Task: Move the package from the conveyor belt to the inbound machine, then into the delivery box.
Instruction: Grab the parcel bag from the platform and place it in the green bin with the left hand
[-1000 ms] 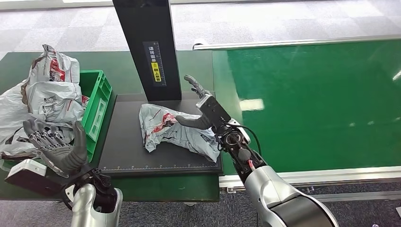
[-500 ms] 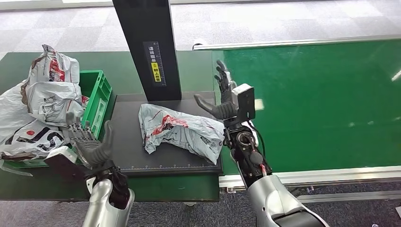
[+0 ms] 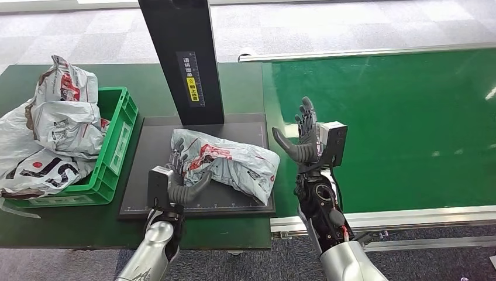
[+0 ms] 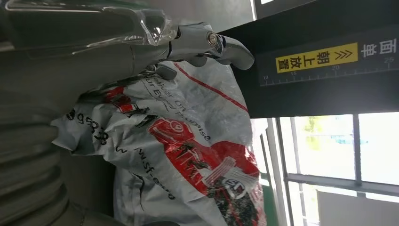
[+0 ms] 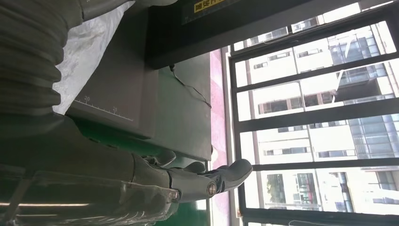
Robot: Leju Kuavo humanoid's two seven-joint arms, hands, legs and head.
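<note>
The package point(image 3: 248, 166) will bunch up at its red print and its other end will bulge out when I lift it, because slack creases run point(image 3: 212, 154) around that print.
A crumpled grey-white package point(image 3: 228, 163) with red print lies on the black platform point(image 3: 146, 181) of the inbound machine. My left hand point(image 3: 177, 180) stands at the package's left end, fingers spread and thumb reaching toward it; I cannot tell whether it touches. In the left wrist view its fingers point(image 4: 209, 43) stretch along the package point(image 4: 188, 155) without closing on it. My right hand point(image 3: 305, 139) is held upright and open over the belt's left edge, just right of the package and apart from it. Its fingers point(image 5: 221, 178) hold nothing.
The machine's black column point(image 3: 184, 58) rises behind the platform. A green delivery box point(image 3: 120, 143) at the left holds several packages point(image 3: 61, 117) that spill over its far side. The green conveyor belt point(image 3: 398, 129) stretches to the right.
My left hand swung right from beside the green box to the package's left end. My right hand lifted off the package and drew back right to the belt edge.
</note>
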